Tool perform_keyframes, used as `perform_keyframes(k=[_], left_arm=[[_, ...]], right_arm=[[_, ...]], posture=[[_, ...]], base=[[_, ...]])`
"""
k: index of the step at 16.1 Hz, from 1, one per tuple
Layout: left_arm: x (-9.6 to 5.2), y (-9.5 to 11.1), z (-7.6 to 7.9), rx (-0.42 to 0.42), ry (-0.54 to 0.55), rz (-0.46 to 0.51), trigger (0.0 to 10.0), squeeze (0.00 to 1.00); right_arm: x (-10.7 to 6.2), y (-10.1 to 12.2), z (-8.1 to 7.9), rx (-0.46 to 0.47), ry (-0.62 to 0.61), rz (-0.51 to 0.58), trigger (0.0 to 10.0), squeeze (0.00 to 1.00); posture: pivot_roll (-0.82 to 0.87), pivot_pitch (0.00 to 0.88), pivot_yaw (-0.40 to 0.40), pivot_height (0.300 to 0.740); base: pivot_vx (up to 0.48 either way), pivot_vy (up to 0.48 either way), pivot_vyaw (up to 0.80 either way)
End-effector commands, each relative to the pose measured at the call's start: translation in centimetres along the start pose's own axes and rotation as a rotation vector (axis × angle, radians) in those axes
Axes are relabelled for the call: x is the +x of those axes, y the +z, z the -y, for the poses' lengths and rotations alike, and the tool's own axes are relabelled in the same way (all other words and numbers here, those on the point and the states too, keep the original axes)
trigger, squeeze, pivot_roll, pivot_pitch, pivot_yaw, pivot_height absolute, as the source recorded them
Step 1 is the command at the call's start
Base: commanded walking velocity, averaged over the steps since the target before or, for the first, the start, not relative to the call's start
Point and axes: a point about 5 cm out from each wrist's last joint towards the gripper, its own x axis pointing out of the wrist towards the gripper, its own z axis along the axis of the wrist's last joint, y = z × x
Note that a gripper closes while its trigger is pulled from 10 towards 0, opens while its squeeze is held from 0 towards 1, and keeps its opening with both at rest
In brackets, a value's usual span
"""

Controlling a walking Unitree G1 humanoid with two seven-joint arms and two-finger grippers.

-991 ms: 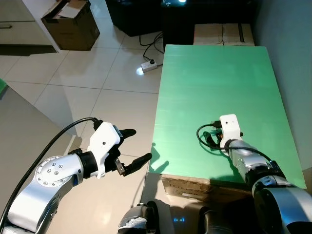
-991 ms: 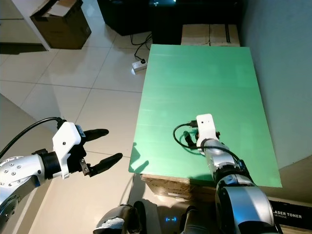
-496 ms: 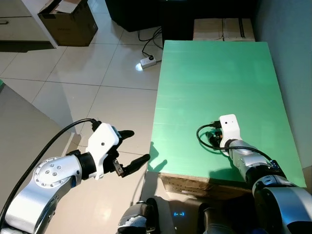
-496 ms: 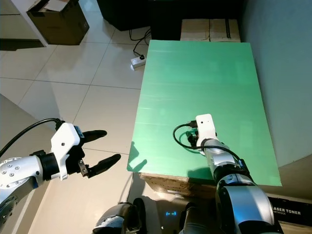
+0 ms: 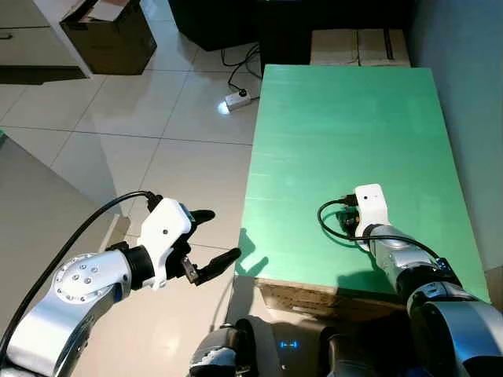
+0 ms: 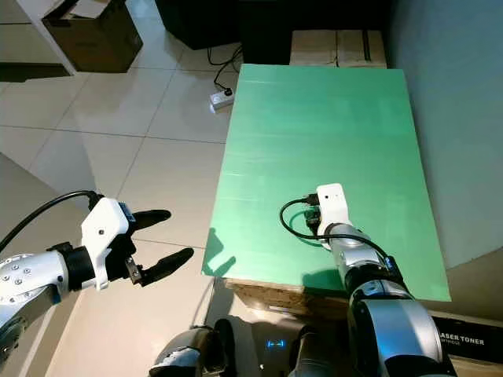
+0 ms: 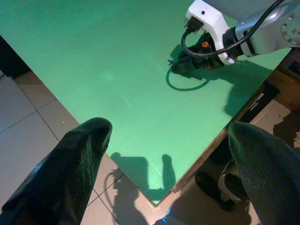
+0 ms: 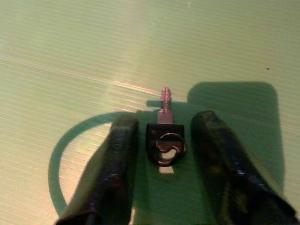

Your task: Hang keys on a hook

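The metal ring [image 8: 171, 149] is looped loosely at the black head, so the key [image 8: 165, 122] will swing to the side and hang down past the fingers when I lift it.
A small key [image 8: 164, 140] with a black head and a metal ring lies flat on the green table [image 5: 346, 118]. My right gripper [image 8: 165, 119] is low over it, open, with one black finger on each side of the key and a gap on both sides. In the left eye view that gripper [image 5: 344, 223] sits under its white wrist camera near the table's front edge. My left gripper [image 5: 222, 236] hangs open over the tiled floor, left of the table's front corner, holding nothing.
A white power strip [image 5: 238, 99] with cables lies on the floor by the table's far left side. A cardboard box [image 5: 110, 35] stands at the far left. Flat cartons [image 5: 357, 47] and a dark cabinet [image 5: 220, 20] sit beyond the table.
The head camera has shifted slightly. My right gripper stays over the key and my left gripper stays open beside the table.
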Motion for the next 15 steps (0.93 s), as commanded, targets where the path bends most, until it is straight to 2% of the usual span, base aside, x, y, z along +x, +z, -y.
perform_keyframes(k=[1,9,13,15], left_arm=[[-0.5,0.2,0.1,0.012,0.001,-0.007,10.0,0.0],[-0.2,0.0,0.1,0.009,-0.001,-0.006,10.0,0.0],[0.9,0.0,-0.6,0.021,0.04,0.017,10.0,0.0],[1.1,0.0,-0.8,0.027,0.049,0.022,10.0,0.0]], right_arm=[[-0.1,-2.3,-0.9,0.013,0.033,-0.083,0.0,0.0],[-0.2,-2.0,-0.7,-0.012,0.032,-0.062,0.0,0.0],[-0.1,0.1,-0.2,0.029,-0.004,0.075,0.0,0.0],[-0.1,0.2,-0.3,0.07,0.007,0.108,0.0,0.0]], posture=[[0.21,0.244,0.156,0.74],[0.18,0.21,0.161,0.74],[0.14,0.182,0.153,0.74],[0.12,0.162,0.143,0.74]], base=[[0.0,0.0,0.0],[0.0,0.0,0.0],[0.0,0.0,0.0],[0.0,0.0,0.0]])
